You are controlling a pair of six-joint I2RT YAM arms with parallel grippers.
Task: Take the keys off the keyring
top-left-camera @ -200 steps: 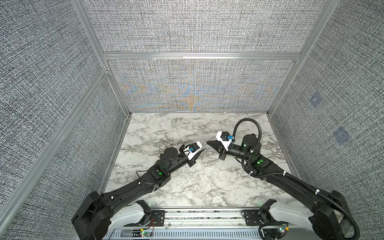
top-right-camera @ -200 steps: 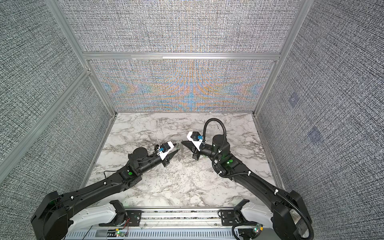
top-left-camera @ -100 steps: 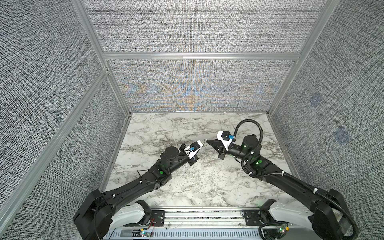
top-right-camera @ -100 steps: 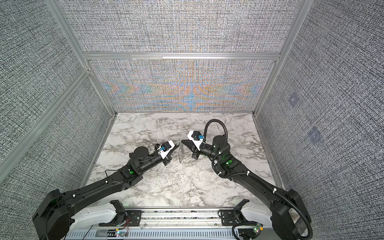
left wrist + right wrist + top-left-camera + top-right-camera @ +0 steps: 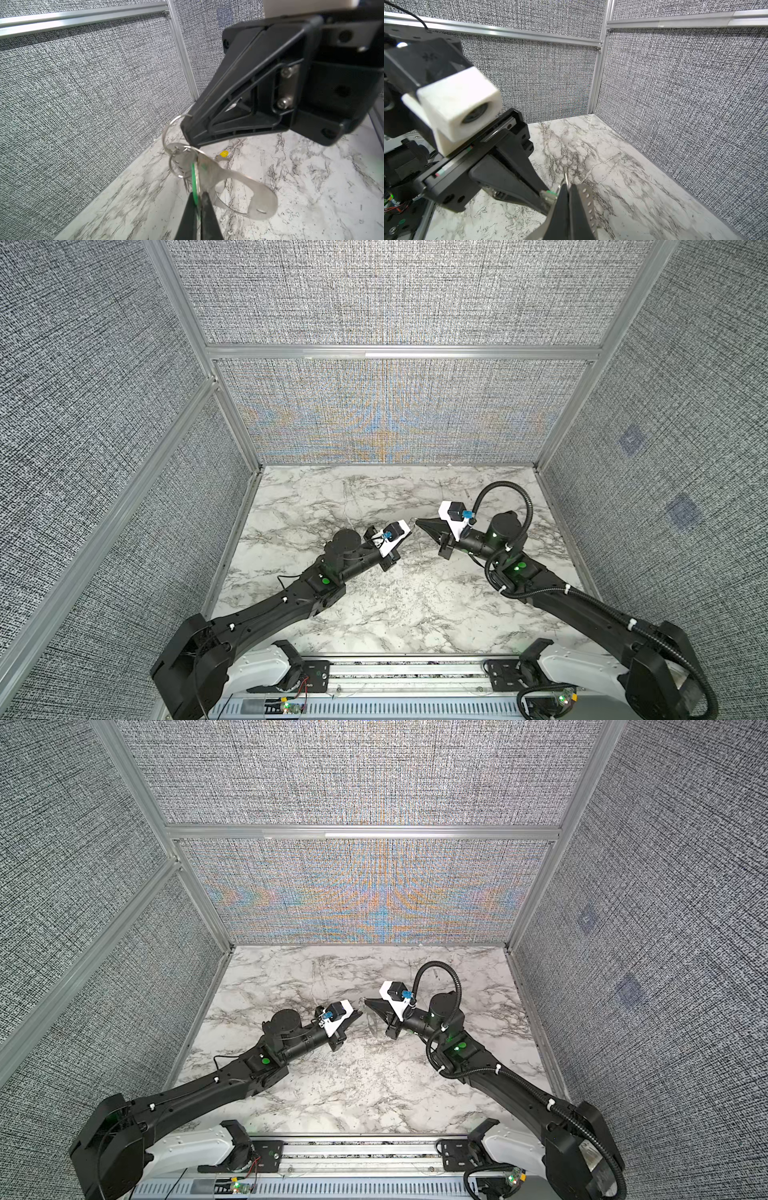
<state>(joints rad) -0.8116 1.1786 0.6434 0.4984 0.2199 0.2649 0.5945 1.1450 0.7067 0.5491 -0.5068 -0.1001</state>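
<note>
The wire ring (image 5: 164, 137) is at a slant from the robot's right gripper, so next the left gripper lets go of the green-tagged key and holds the ring (image 5: 171, 164) for the right gripper to take again.
Both grippers meet above the middle of the marble table (image 5: 374, 614). In the left wrist view my left gripper (image 5: 197, 195) is shut on the green-tagged key (image 5: 195, 182), seen edge-on. That key hangs from a small loop on the keyring (image 5: 245, 187), a flat grey metal holder with an oval slot. My right gripper (image 5: 568, 186) is shut on the keyring's thin wire ring (image 5: 566, 173), and the keyring's holed edge (image 5: 588, 207) lies beside its finger. The yellow-tagged key (image 5: 224, 154) lies on the table beyond the keyring.
Grey fabric walls with aluminium posts (image 5: 232, 423) enclose the table on three sides. The arms' bases and a rail (image 5: 395, 672) run along the front edge. In both top views the two gripper tips nearly touch, left gripper (image 5: 356, 1013) and right gripper (image 5: 365, 1003).
My left gripper has moved a little towards the right gripper and has gone from part open to shut on the green-tagged key. The right gripper has stayed shut in place.
</note>
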